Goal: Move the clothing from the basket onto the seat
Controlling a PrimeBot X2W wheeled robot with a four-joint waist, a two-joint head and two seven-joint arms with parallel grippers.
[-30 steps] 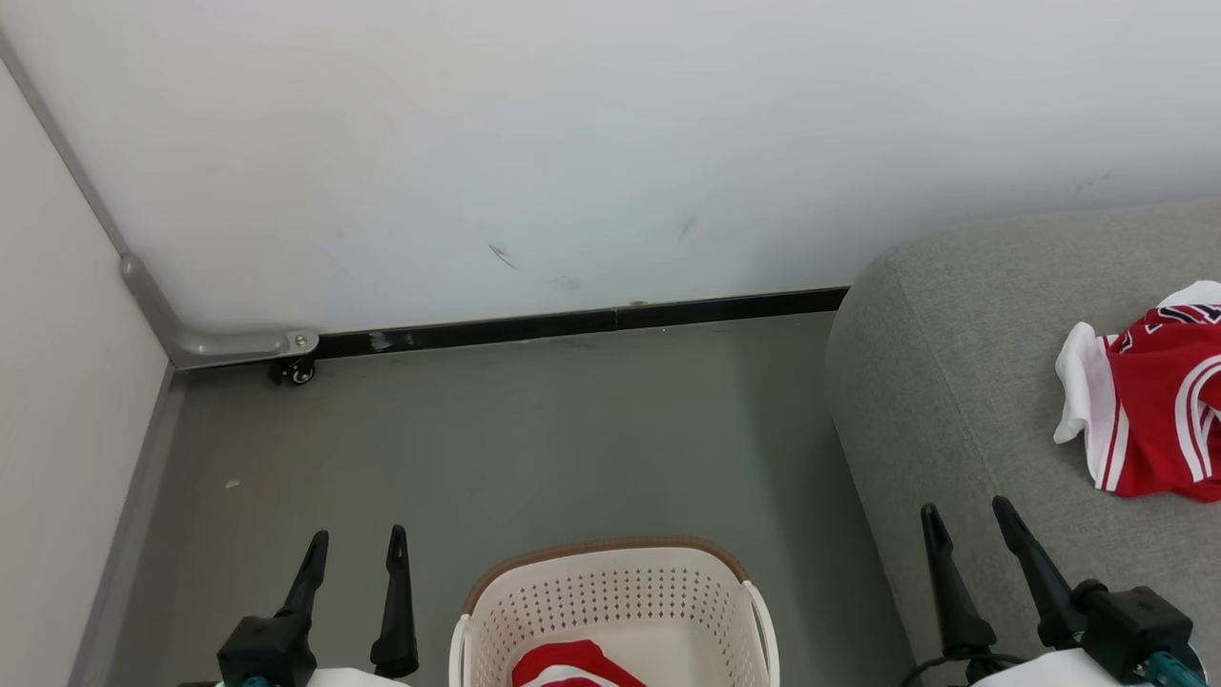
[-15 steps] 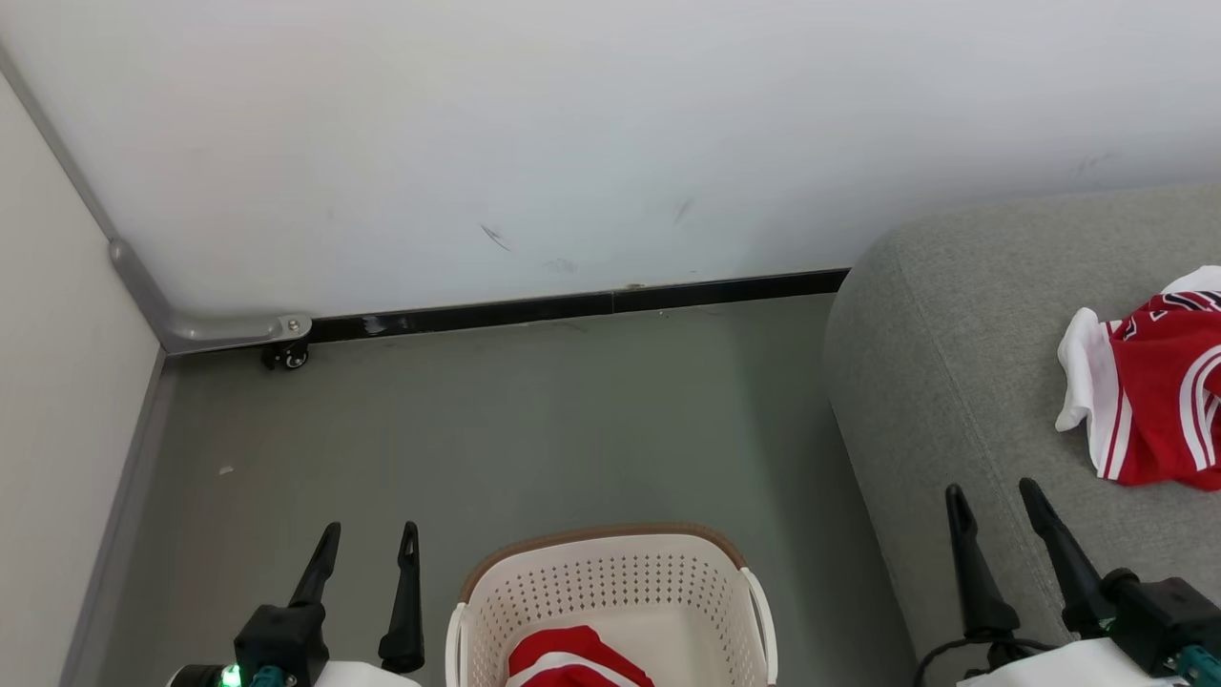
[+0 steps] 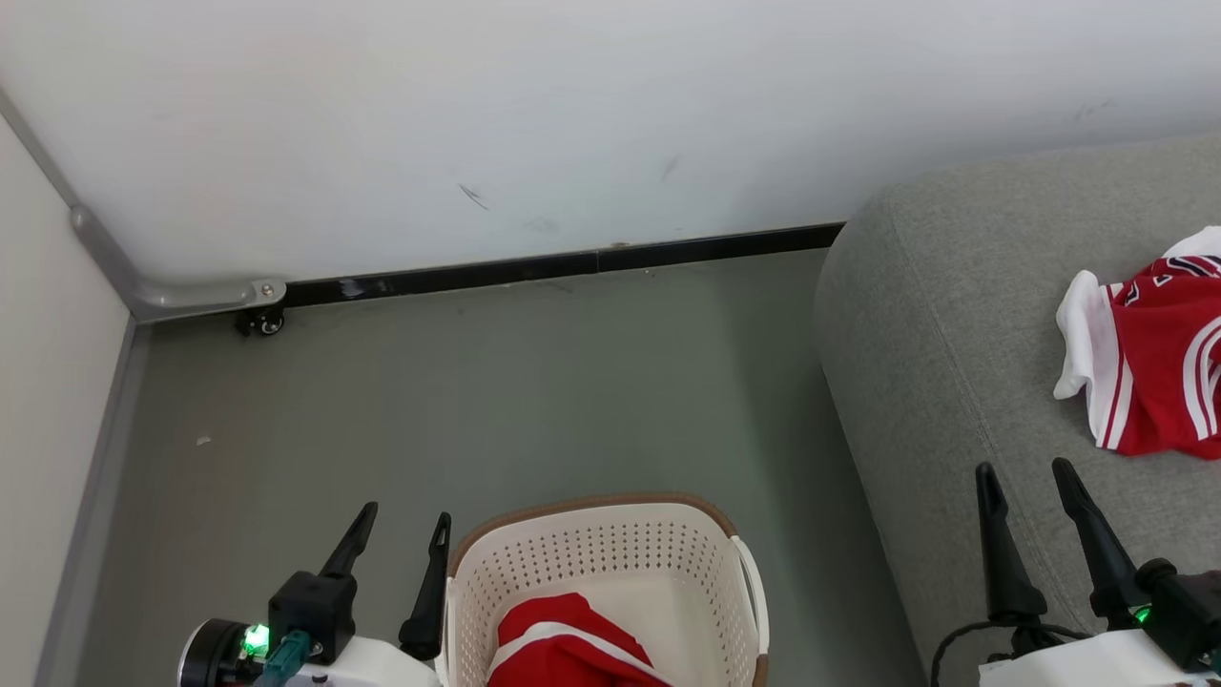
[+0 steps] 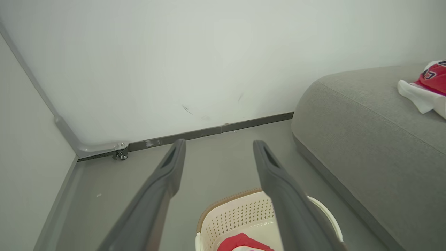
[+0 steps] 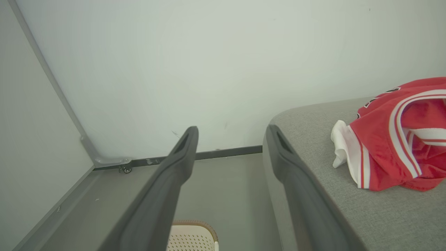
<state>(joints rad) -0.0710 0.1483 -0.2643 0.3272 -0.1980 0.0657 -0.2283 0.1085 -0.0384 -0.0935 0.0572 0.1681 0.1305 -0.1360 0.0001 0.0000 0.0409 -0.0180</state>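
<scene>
I see the basket's bottom [image 3: 677, 618] clear beside the red garment [image 3: 572, 645], so I should expect the basket to be empty when I lift the garment out.
The cream-white basket [image 3: 591, 544] with a brown rim stands on the floor at the bottom centre, and a red garment with a white stripe [image 3: 563, 649] lies inside it. A second red and white garment [image 3: 1159, 382] with dark lettering rests on the grey seat [image 3: 935, 334] at the right. My left gripper [image 3: 405, 520] is open just left of the basket's rim, empty. My right gripper [image 3: 1023, 469] is open over the seat's front edge, left of the garment there. The left wrist view has the basket [image 4: 240, 216] below the open fingers. The right wrist view has the seat's garment [image 5: 393, 139] to the right.
A white wall with a dark skirting strip [image 3: 553, 267] runs behind the grey floor [image 3: 477, 401]. A side panel [image 3: 48, 382] closes the left, with a metal bracket and a small caster [image 3: 262, 322] in the corner.
The head camera has tilted down, so the scene has slid up the picture. My left gripper has moved right, closer to the basket's rim. My right gripper has stayed open over the seat.
</scene>
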